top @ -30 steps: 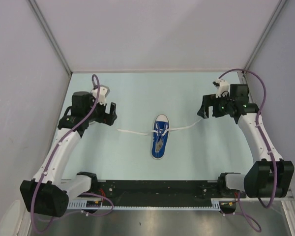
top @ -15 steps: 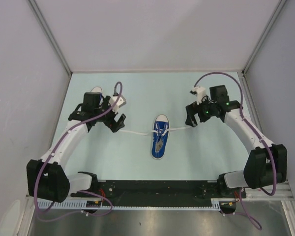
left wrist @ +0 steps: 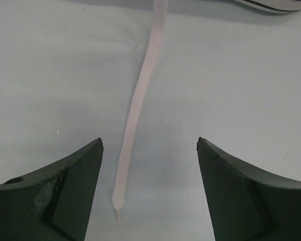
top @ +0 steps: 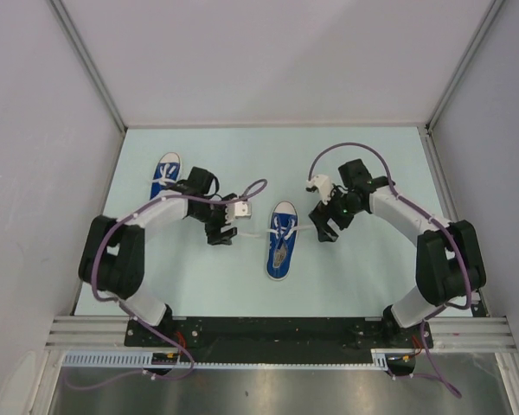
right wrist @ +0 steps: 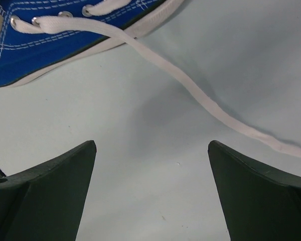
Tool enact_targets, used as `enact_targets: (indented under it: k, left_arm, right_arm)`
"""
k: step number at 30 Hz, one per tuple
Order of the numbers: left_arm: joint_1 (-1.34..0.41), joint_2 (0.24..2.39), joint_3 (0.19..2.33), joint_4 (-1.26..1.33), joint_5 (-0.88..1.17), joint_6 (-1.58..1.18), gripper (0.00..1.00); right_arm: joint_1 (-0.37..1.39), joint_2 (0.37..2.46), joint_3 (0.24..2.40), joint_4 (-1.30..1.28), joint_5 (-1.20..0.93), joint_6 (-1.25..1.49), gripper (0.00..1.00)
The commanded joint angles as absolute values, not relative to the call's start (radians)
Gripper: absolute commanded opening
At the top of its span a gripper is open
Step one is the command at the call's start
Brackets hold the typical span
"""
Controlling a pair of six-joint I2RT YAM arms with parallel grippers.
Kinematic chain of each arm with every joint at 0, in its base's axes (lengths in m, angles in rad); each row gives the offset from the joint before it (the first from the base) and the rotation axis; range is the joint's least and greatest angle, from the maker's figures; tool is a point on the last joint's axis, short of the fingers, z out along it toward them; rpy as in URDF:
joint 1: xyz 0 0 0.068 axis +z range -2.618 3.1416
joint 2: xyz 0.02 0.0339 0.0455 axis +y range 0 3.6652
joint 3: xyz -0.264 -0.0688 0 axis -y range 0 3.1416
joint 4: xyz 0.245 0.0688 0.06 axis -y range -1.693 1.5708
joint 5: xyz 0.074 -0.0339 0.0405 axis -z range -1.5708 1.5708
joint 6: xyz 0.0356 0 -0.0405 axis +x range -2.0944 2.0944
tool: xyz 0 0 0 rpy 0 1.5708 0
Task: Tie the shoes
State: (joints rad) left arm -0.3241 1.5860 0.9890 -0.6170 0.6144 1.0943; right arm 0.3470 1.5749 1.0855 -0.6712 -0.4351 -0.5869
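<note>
The lace (right wrist: 218,111) slants in front of my right gripper's open fingers and goes past them. Next, I move toward the lace's tip and turn before I close the fingers.
One blue shoe (top: 280,241) with a white toe cap lies mid-table, toe pointing away, its white laces spread left and right. A second blue shoe (top: 165,175) lies at the far left behind the left arm. My left gripper (top: 221,234) is open just left of the middle shoe; the left lace end (left wrist: 135,118) lies flat between its fingers. My right gripper (top: 322,229) is open just right of that shoe; the right lace (right wrist: 205,103) runs from the shoe's eyelets (right wrist: 65,27) across the table ahead of its fingers, untouched.
The pale blue table (top: 363,268) is bounded by grey walls at back and sides. A black rail (top: 268,333) with the arm bases runs along the near edge. Purple cables loop above both wrists.
Both arms have swung inward toward the middle shoe, the left from the far left, the right from the far right. The second shoe at the left has become visible.
</note>
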Motion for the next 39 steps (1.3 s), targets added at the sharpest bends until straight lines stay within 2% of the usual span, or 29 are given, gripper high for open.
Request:
enact_targets:
  k: [1, 5, 8, 11, 17, 21, 29, 33, 39]
  left_arm:
    - [-0.35, 1.719, 1.133, -0.71, 0.657, 1.246, 0.75]
    - [-0.364, 1.792, 1.18, -0.726, 0.612, 1.241, 0.69]
    - [-0.374, 1.831, 1.198, -0.732, 0.58, 1.232, 0.58]
    - [-0.391, 1.853, 1.192, -0.733, 0.557, 1.238, 0.52]
    - [-0.423, 1.873, 1.164, -0.739, 0.483, 1.239, 0.22]
    - [-0.42, 1.797, 1.135, -0.747, 0.541, 1.204, 0.0]
    - [-0.387, 1.521, 1.017, -0.651, 0.69, 0.976, 0.0]
    - [-0.356, 1.468, 0.976, -0.632, 0.742, 0.904, 0.0]
    - [-0.327, 1.43, 0.937, -0.614, 0.776, 0.873, 0.0]
  right_arm:
    - [0.285, 1.56, 1.091, -0.71, -0.482, -0.607, 1.0]
    - [0.215, 1.53, 1.091, -0.732, -0.569, -0.604, 1.0]
    - [0.154, 1.508, 1.091, -0.729, -0.63, -0.594, 1.0]
    - [0.141, 1.499, 1.091, -0.723, -0.603, -0.607, 1.0]
    - [0.149, 1.531, 1.091, -0.706, -0.566, -0.614, 1.0]
    - [0.193, 1.568, 1.091, -0.654, -0.427, -0.563, 1.0]
    - [0.265, 1.592, 1.089, -0.597, -0.298, -0.353, 1.0]
    - [0.296, 1.594, 1.091, -0.595, -0.319, -0.429, 1.0]
    - [0.338, 1.655, 1.091, -0.551, -0.236, -0.624, 1.0]
